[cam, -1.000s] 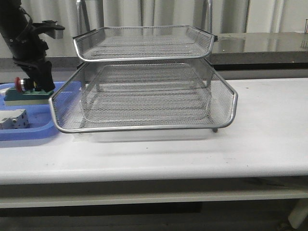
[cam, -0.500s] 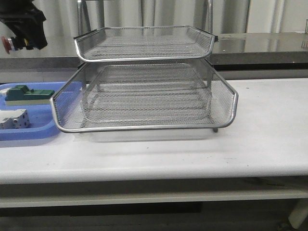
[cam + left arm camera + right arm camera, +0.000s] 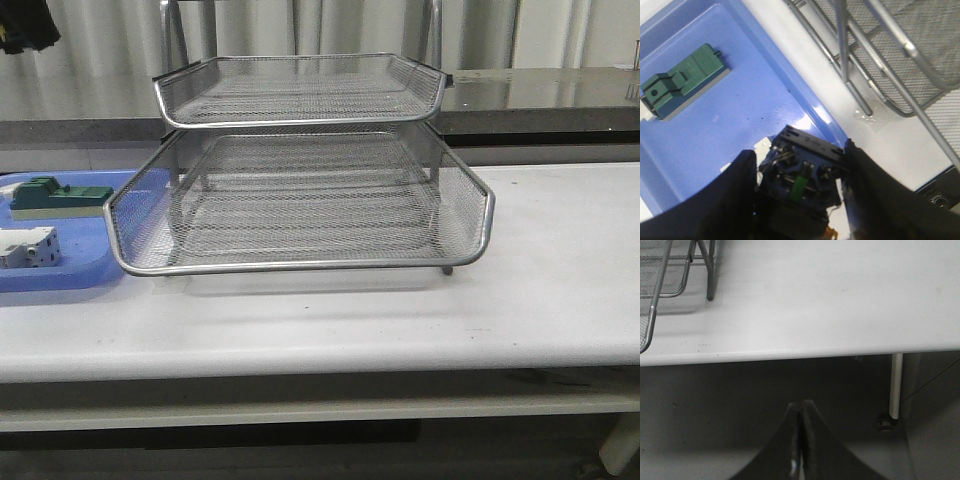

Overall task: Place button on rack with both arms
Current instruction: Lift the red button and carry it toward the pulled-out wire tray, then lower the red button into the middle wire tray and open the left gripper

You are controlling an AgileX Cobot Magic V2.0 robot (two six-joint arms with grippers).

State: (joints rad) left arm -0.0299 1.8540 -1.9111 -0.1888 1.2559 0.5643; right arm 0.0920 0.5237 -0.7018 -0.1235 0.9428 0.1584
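Note:
The robot's left gripper keeps carrying the button to the rack's lower shelf (image 3: 310, 185) until it reaches the mesh (image 3: 282, 215), because that shelf is empty and open at the front.
The button (image 3: 802, 170) hangs in my left gripper (image 3: 799, 154), which is shut on its blue-black contact block; the red cap is hidden. It hovers high over the blue tray's (image 3: 740, 105) corner, beside the rack (image 3: 880, 55). In the front view only a dark bit of the left arm (image 3: 25, 25) shows at the top left corner. The wire-mesh rack (image 3: 300, 265) stands mid-table. My right gripper (image 3: 801, 407) is shut and empty, held out over the table's front edge (image 3: 840, 347).
The blue tray (image 3: 60, 280) lies left of the rack and holds a green block (image 3: 55, 195) and a white block (image 3: 28, 248). The rack's leg (image 3: 710, 275) stands on the white table. A dark counter (image 3: 540, 90) runs behind.
My left arm has lifted the button up from the green block in the blue tray, rising until it nearly leaves the top left of the front view.

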